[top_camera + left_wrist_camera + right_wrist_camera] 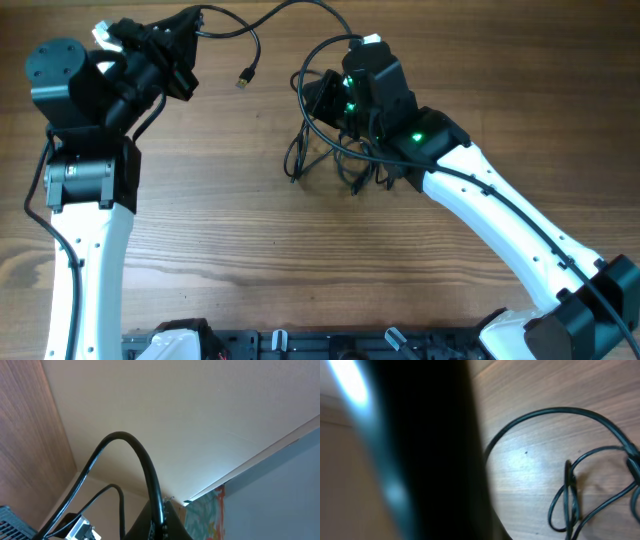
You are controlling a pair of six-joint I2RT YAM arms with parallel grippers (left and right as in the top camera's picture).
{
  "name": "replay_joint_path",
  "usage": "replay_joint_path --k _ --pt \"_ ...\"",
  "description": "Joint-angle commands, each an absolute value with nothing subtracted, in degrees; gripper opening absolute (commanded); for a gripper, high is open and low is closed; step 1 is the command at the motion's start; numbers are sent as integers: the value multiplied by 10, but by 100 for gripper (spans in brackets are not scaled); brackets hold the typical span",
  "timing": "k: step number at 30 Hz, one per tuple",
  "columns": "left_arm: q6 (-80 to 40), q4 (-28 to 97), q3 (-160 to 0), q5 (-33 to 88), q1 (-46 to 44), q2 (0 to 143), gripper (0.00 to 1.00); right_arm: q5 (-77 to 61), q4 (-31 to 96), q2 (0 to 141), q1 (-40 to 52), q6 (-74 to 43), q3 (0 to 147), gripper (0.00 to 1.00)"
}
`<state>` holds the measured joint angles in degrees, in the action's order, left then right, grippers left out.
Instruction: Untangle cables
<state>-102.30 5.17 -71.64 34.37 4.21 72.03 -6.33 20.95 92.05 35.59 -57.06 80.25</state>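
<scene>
Next, I open my left gripper and use my right gripper to carry the black cable [272,14] to the empty far corner [560,50], because the cable stretches across both grippers above the tangle.
My left gripper [192,35] is raised at the back left and shut on a black cable [256,45]. That cable's short end hangs down to a silver-tipped plug [243,80]. In the left wrist view the cable [145,465] arches up from between the closed fingers [172,522], with the right gripper's white camera mount beyond them. The rest of the cables lie in a tangle [330,150] at the table's middle back. My right gripper [315,100] hovers over the tangle's left part. A dark blur covers the left of the right wrist view, with cable loops [570,505] on the wood to its right.
The wooden table [250,240] stretches toward the front. A black rail [330,345] with fittings runs along the front edge. The right arm's white link [500,230] crosses the right half of the table. The left arm's base [85,180] stands at the left.
</scene>
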Motion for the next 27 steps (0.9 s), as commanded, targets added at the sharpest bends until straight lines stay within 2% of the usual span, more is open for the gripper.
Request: replay_joint_path --k 1,3,6,11,12,13,15,16,17,18,24,27 --pt "-997 51 -723 350 44 712 4 -7 216 916 358 -491 810 4" --pt "-938 79 -723 329 44 712 4 83 250 877 358 -429 810 4" --pt "-874 203 -723 249 44 712 7 201 303 818 353 -367 810 4" --pt "-750 281 -723 246 44 712 19 216 344 787 346 -347 810 4" --pt "-733 299 -723 246 44 712 26 216 349 787 346 -350 810 4" --pt "-705 329 -723 246 43 712 40 217 361 788 345 -366 810 4" --pt "-665 373 -723 246 43 712 58 223 379 788 345 -407 810 4" --pt "-648 392 -723 248 43 712 71 223 379 788 345 -407 810 4" --pt "-623 406 -723 252 42 712 92 223 379 787 345 -406 810 4" --pt "-603 415 -723 252 42 712 100 223 380 787 345 -405 810 4" --pt "-511 463 -723 252 43 712 100 236 376 787 344 -408 810 4" --pt "-496 503 -723 252 43 712 100 257 380 788 339 -451 810 4"
